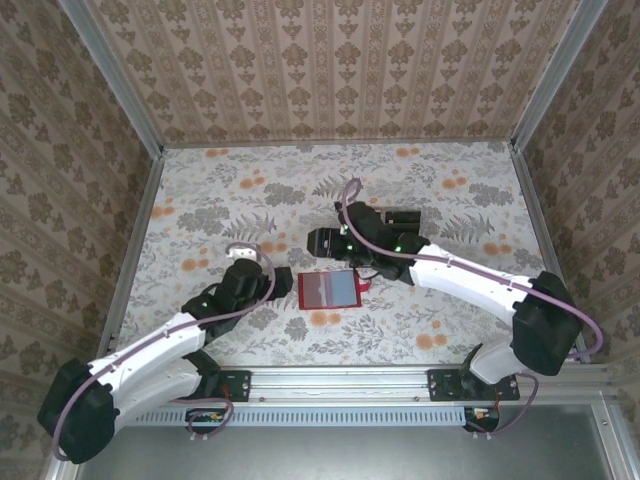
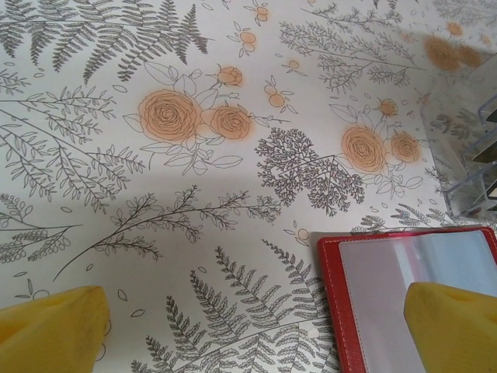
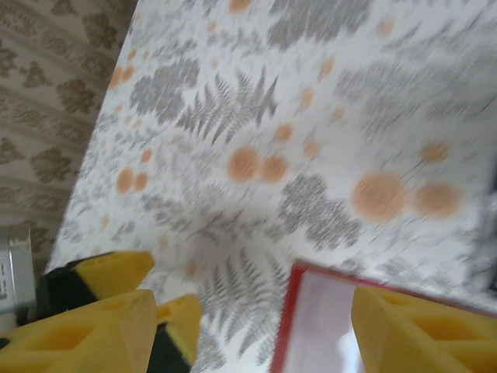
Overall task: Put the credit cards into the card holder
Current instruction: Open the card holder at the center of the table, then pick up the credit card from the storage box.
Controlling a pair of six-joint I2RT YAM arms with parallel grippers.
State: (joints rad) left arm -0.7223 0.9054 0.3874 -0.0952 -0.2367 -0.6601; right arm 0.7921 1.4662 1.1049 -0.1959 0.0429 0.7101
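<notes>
The credit cards [image 2: 487, 152] stand apart in the clear tray and the robot's right gripper is open, so it should keep heading toward the tray [image 1: 403, 218] until it closes on a card.
The card holder [image 1: 328, 289] lies open on the flowered tablecloth, a red wallet with greyish inner pockets facing up. My left gripper [image 1: 266, 284] hovers at its left edge, open; the wallet's corner [image 2: 388, 287] sits by the right finger [image 2: 450, 326], and nothing is between the jaws [image 2: 252, 334]. My right gripper [image 1: 330, 250] hangs over the holder's far left side, open and empty [image 3: 256, 334], with the red edge [image 3: 289, 326] below it; this view is blurred. Dark shapes that look like the credit cards [image 1: 405, 216] stand in a clear tray behind the right arm.
The clear plastic tray [image 2: 470, 167] stands just beyond the wallet's far right corner. The left gripper's yellow fingertips [image 3: 116, 272] show close beside my right gripper's left finger. Aluminium rails and patterned walls [image 1: 140, 180] enclose the table.
</notes>
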